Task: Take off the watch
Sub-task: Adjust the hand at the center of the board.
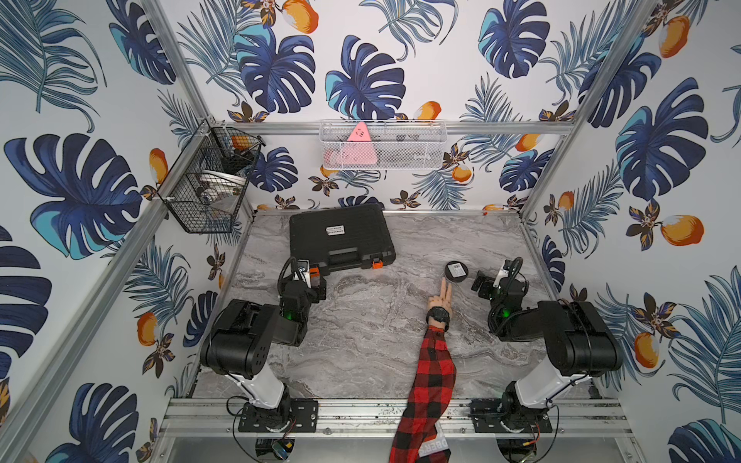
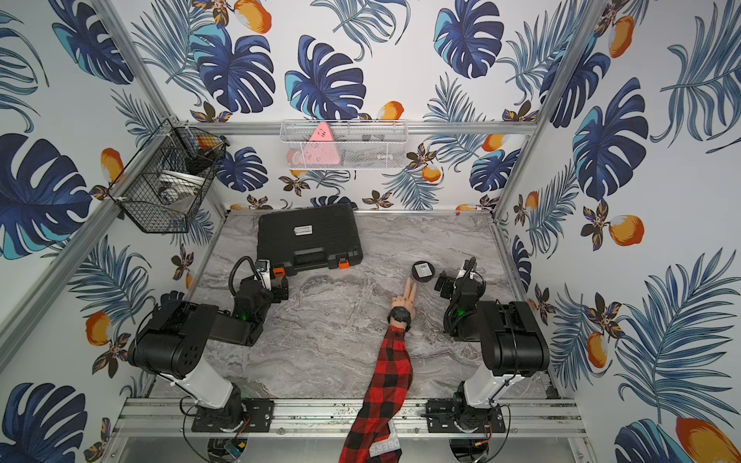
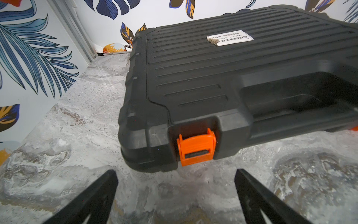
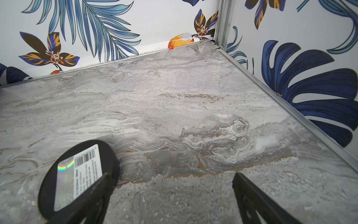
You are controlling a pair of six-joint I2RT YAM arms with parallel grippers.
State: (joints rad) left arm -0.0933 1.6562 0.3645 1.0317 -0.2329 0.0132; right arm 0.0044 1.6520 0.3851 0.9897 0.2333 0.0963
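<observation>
My left gripper is facing the black case [image 1: 342,237], a long way from the watch. So it should swing over and point down above the mannequin hand's wrist [image 1: 439,314].
The watch [image 1: 438,314] [image 2: 399,315] is all black and sits strapped round the wrist of a mannequin hand [image 1: 440,297] that lies on the marble table with two fingers stretched out. A red-and-black plaid sleeve [image 1: 434,368] covers the forearm. My left gripper [image 1: 316,277] [image 3: 176,173] stands open far to the left of the watch, facing a black case, with nothing between its fingers. To the right of the hand, my right gripper [image 1: 480,283] [image 4: 171,175] is open and empty too. Neither wrist view shows the watch.
A black tool case [image 1: 341,236] [image 3: 213,77] with orange latches [image 3: 196,147] lies at the back left. A black round puck with a white label [image 1: 456,271] [image 4: 77,178] sits just beyond the fingertips, beside my right gripper. A black wire basket [image 1: 208,180] and a white mesh basket [image 1: 383,146] hang on the walls.
</observation>
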